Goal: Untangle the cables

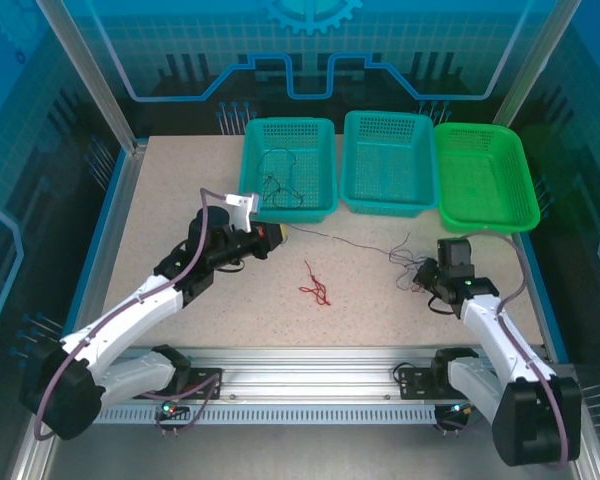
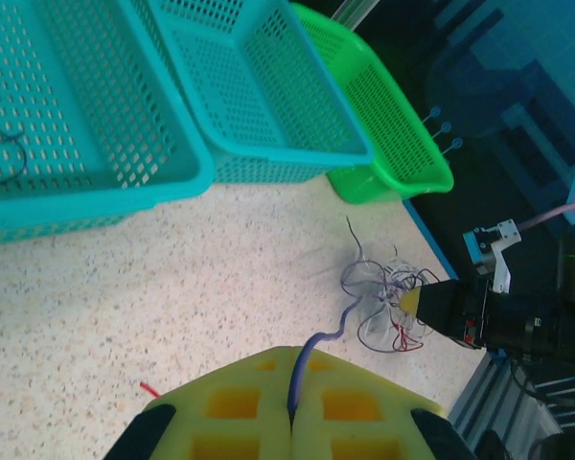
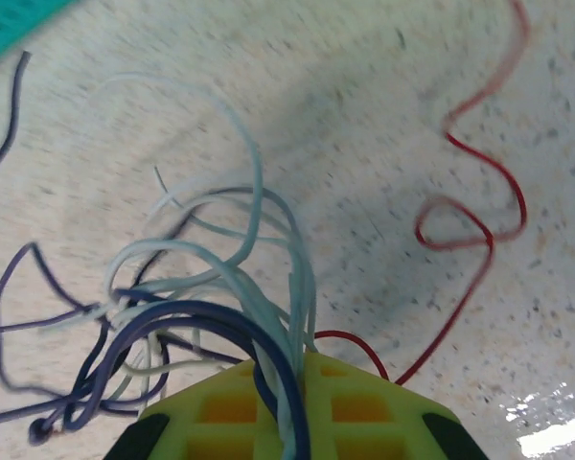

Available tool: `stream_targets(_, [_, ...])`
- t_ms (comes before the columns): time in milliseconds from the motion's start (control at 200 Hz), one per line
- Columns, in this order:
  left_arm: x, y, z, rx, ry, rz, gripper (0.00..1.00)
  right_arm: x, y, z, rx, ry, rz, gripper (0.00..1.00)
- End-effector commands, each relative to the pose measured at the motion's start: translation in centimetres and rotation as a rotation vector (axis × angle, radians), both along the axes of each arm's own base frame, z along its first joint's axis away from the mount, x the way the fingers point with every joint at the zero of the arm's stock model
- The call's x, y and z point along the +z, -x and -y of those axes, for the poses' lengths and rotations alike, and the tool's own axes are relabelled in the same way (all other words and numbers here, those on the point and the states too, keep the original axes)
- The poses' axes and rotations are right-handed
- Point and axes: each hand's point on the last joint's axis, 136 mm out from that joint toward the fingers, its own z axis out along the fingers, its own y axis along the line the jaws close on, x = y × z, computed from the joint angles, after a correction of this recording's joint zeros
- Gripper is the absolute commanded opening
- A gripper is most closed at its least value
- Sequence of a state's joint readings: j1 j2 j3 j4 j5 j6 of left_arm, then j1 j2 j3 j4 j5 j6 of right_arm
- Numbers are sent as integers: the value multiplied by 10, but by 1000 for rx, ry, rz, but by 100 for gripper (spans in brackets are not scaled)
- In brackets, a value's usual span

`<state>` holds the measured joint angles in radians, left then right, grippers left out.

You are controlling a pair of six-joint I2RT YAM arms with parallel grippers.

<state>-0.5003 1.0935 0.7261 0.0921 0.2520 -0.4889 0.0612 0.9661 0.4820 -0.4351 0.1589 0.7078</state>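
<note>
I should open my right gripper and pull only the dark purple cable's loop (image 3: 203, 310) out of the tangle, because that gripper is pinching the whitish cable pieces (image 3: 268, 321) together with the dark purple cable.
A tangle of whitish, dark purple and red cables (image 1: 410, 265) lies at the table's right. My right gripper (image 1: 427, 275) is shut on it. In the right wrist view the yellow fingers (image 3: 364, 412) pinch whitish and dark blue strands (image 3: 268, 316), and a red cable (image 3: 470, 230) curls beside them. My left gripper (image 1: 278, 236) is shut on one dark purple cable (image 2: 328, 331). That cable runs from the closed jaws across to the tangle (image 2: 388, 297) and the right gripper (image 2: 431, 302). A loose red cable (image 1: 316, 285) lies mid-table. A dark cable (image 1: 280, 185) lies in the left teal basket (image 1: 290, 122).
Three baskets stand in a row at the back: the left teal one (image 2: 96, 182), a middle teal one (image 1: 390, 118) and a green one (image 1: 485, 127). The left gripper sits just in front of the left basket. The table's right edge (image 2: 431, 240) runs close behind the tangle.
</note>
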Motion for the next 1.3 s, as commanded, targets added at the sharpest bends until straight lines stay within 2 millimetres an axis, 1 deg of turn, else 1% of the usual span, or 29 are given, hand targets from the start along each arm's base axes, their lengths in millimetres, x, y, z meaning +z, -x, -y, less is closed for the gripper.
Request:
stream_targets(0, [-32, 6, 7, -46, -13, -97, 0, -19, 11, 3, -84, 9, -73, 13])
stream_targets(45, [-35, 5, 10, -54, -6, -112, 0, -18, 11, 2, -84, 7, -86, 18])
stream_targets(90, [-36, 5, 13, -61, -3, -112, 0, -10, 6, -2, -39, 9, -66, 25])
stream_targets(140, [-36, 5, 16, -69, -5, -108, 0, 5, -3, -10, 40, 26, -19, 34])
stream_targets(215, [-35, 4, 18, -75, -15, -104, 0, 30, -15, -25, 192, 98, 59, 43])
stream_targets(260, [-36, 3, 19, -78, -24, -107, 0, 41, -19, -32, 241, 134, 81, 46])
stream_targets(325, [-36, 3, 19, -80, -34, -107, 0, 49, -23, -43, 288, 166, 84, 49])
stream_targets(380, [-36, 3, 19, -80, -33, -105, 0, 49, -25, -51, 303, 182, 59, 50])
stream_targets(420, [-36, 3, 20, -77, -31, -104, 0, 45, -26, -56, 296, 174, 35, 50])
stream_targets(540, [-38, 4, 16, -60, -36, -113, 0, 16, -23, -66, 197, 98, -52, 50])
stream_targets(645, [-38, 4, 8, -20, -62, -117, 0, -10, -17, -59, 100, 111, -119, 51])
stream_targets(720, [-35, 4, -4, 35, -83, -109, 0, -23, -12, -46, 19, 149, -162, 53])
stream_targets(770, [-33, 2, -14, 96, -95, -110, 0, -28, -6, -31, -66, 204, -199, 53])
stream_targets(865, [-27, 0, -38, 210, -104, -91, 0, -30, -3, -9, -160, 297, -237, 51])
stream_targets(935, [-25, -1, -60, 309, -110, -87, 0, -35, -1, 2, -219, 300, -249, 41])
stream_targets(1000, [-25, 0, -82, 395, -116, -94, 0, -40, 2, 13, -278, 263, -253, 36])
stream_targets(1086, [-30, 4, -113, 510, -127, -123, 0, -45, 3, 19, -332, 175, -228, 28])
stream_targets(1121, [-33, 7, -122, 539, -127, -130, 0, -46, 3, 22, -351, 148, -217, 25])
stream_targets(1161, [-35, 9, -127, 550, -115, -132, 0, -46, 2, 25, -361, 131, -204, 21])
stream_targets(1196, [-37, 11, -128, 541, -105, -131, 0, -45, 2, 27, -369, 130, -197, 17])
stream_targets(1296, [-47, 15, -120, 491, -108, -150, 0, -36, 1, 36, -374, 156, -177, 12])
